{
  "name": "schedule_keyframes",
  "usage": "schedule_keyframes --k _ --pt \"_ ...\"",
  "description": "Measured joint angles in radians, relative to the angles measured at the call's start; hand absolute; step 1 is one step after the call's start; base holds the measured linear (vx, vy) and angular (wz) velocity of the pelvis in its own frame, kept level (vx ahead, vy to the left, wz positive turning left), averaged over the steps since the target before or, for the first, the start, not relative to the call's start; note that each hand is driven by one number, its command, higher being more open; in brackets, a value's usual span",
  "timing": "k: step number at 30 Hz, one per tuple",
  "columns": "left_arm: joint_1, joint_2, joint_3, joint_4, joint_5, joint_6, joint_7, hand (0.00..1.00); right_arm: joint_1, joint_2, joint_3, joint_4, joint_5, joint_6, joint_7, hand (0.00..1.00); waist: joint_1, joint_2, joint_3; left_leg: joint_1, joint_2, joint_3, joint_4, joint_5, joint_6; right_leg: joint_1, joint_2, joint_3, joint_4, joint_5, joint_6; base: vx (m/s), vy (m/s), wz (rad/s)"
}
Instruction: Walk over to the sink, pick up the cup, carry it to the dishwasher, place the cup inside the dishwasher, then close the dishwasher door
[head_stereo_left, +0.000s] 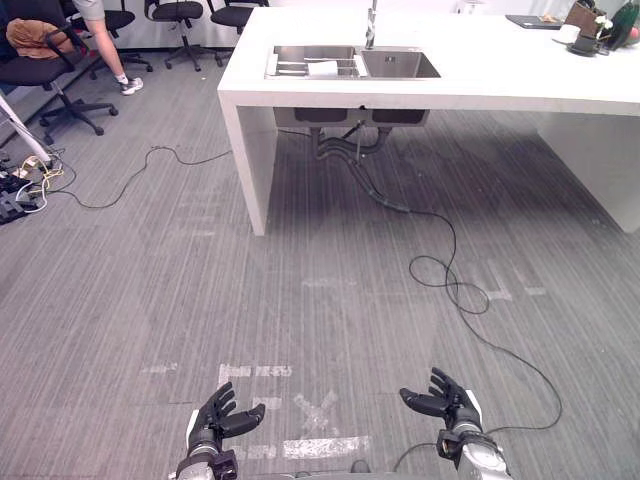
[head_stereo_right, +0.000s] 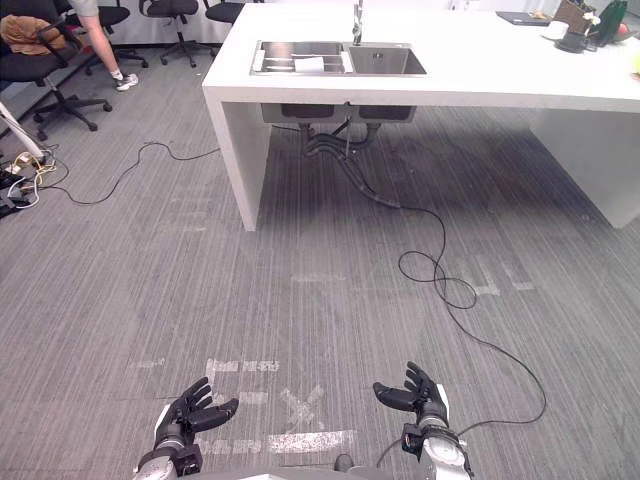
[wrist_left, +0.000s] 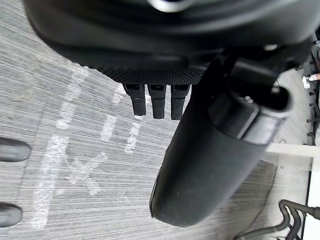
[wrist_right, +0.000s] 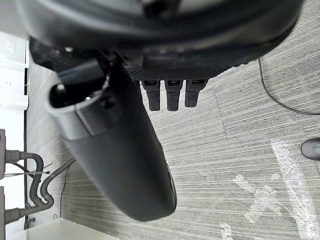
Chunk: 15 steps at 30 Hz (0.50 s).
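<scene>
I should expect an empty cup when I lift the small white thing (head_stereo_left: 322, 68), because it is resting on the rack in the sink (head_stereo_left: 291, 67).
A steel double sink (head_stereo_left: 352, 63) is set in a white counter (head_stereo_left: 450, 85) far ahead of me across the grey floor. In its left basin lies a small white thing (head_stereo_left: 322, 68); I cannot tell whether it is the cup. My left hand (head_stereo_left: 215, 420) and right hand (head_stereo_left: 447, 402) hang low at the near edge of the view, both open with fingers spread and holding nothing. In the left wrist view the straight fingers (wrist_left: 152, 102) and thumb (wrist_left: 210, 165) stand over bare floor. The right wrist view shows the right hand's fingers (wrist_right: 172, 95) the same way.
A black cable (head_stereo_left: 450, 280) loops over the floor from the pipes under the sink. Office chairs (head_stereo_left: 45, 70) and a person's legs (head_stereo_left: 105, 45) are at the back left, with a tangle of plugs (head_stereo_left: 20, 185) at the left. White tape marks (head_stereo_left: 320, 445) lie between my hands.
</scene>
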Motion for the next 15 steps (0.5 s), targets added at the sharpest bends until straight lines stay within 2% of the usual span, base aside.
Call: schedule_keyframes --k 1,2,4,6,8,10,11,12,13,14,15 --pt "-0.002 0.0 -0.009 -0.007 0.0 0.0 0.0 0.9 0.0 -0.004 -0.003 -0.001 0.0 0.001 -0.003 0.9 -0.001 -0.004 0.009 0.002 -0.01 0.003 0.028 -0.034 0.019 -0.027 -0.018 -0.008 0.092 -0.034 0.021 0.06 0.031 -0.02" --pt "0.0 0.0 -0.016 -0.015 0.0 0.001 0.001 0.9 0.0 -0.005 -0.003 -0.004 0.0 0.002 -0.003 0.9 0.0 -0.003 0.015 0.007 -0.012 0.004 0.038 -0.045 0.024 -0.046 -0.025 -0.013 0.146 -0.044 0.033 0.12 0.04 -0.02" --pt "0.001 0.003 -0.03 -0.057 0.0 0.001 0.013 0.9 0.001 0.002 0.008 -0.02 0.0 0.007 -0.005 0.9 0.002 -0.012 0.05 0.051 -0.017 -0.002 0.063 -0.078 0.039 -0.157 -0.057 -0.049 0.447 -0.03 0.052 0.2 0.027 0.06" --pt "0.001 0.002 -0.036 -0.068 -0.001 0.002 0.019 0.9 0.004 0.003 0.016 -0.025 0.0 0.017 -0.002 0.9 0.0 -0.013 0.058 0.082 -0.019 -0.016 0.085 -0.107 0.034 -0.211 -0.091 -0.09 0.548 -0.076 0.035 0.28 -0.004 0.15" --pt "-0.012 0.0 -0.044 -0.072 -0.001 0.002 0.019 0.9 -0.002 0.0 0.018 -0.037 0.0 0.021 -0.002 0.9 -0.009 -0.013 0.061 0.107 -0.013 -0.04 0.091 -0.132 0.029 -0.248 -0.109 -0.13 0.504 -0.102 0.027 0.32 -0.03 0.31" --pt "-0.042 -0.003 -0.047 -0.071 -0.002 0.001 0.019 0.9 -0.019 -0.015 0.022 -0.035 0.0 0.022 -0.002 0.9 -0.022 0.002 0.071 0.142 0.024 -0.076 0.056 -0.14 0.011 -0.289 -0.091 -0.155 0.35 -0.093 0.017 0.45 -0.094 0.49" --pt "-0.054 -0.002 -0.047 -0.069 -0.002 0.0 0.02 0.9 -0.028 -0.028 0.028 -0.033 0.0 0.022 -0.002 0.9 -0.022 0.005 0.073 0.166 0.045 -0.085 0.039 -0.152 -0.017 -0.296 -0.062 -0.157 0.222 -0.027 0.013 0.48 -0.112 0.35" --pt "-0.053 0.001 -0.047 -0.068 -0.002 0.0 0.021 0.9 -0.029 -0.033 0.03 -0.033 0.0 0.021 -0.002 0.9 -0.022 0.005 0.073 0.179 0.048 -0.089 0.035 -0.161 -0.034 -0.296 -0.057 -0.152 0.162 0.026 0.0 0.43 -0.117 0.28" --pt "-0.053 0.008 -0.046 -0.05 -0.002 0.0 0.021 0.9 -0.024 -0.041 0.032 -0.029 0.0 0.021 -0.004 0.9 -0.029 -0.009 0.063 0.21 0.05 -0.098 0.036 -0.187 -0.067 -0.288 -0.064 -0.148 0.132 0.175 -0.079 0.7 -0.229 0.17" --pt "-0.061 -0.01 -0.043 -0.015 -0.002 0.002 0.027 0.9 -0.04 -0.058 0.03 -0.005 0.0 0.023 -0.006 0.9 -0.03 0.033 0.057 0.21 0.095 -0.101 0.076 -0.196 -0.083 -0.274 -0.031 -0.177 0.159 0.136 -0.096 0.69 -0.238 0.18" --pt "-0.061 -0.013 -0.043 -0.014 -0.002 0.002 0.028 0.9 -0.04 -0.058 0.029 -0.003 0.0 0.023 -0.007 0.9 -0.037 0.042 0.053 0.195 0.11 -0.102 0.115 -0.193 -0.089 -0.258 -0.02 -0.186 0.146 0.117 -0.1 0.69 -0.249 0.12"
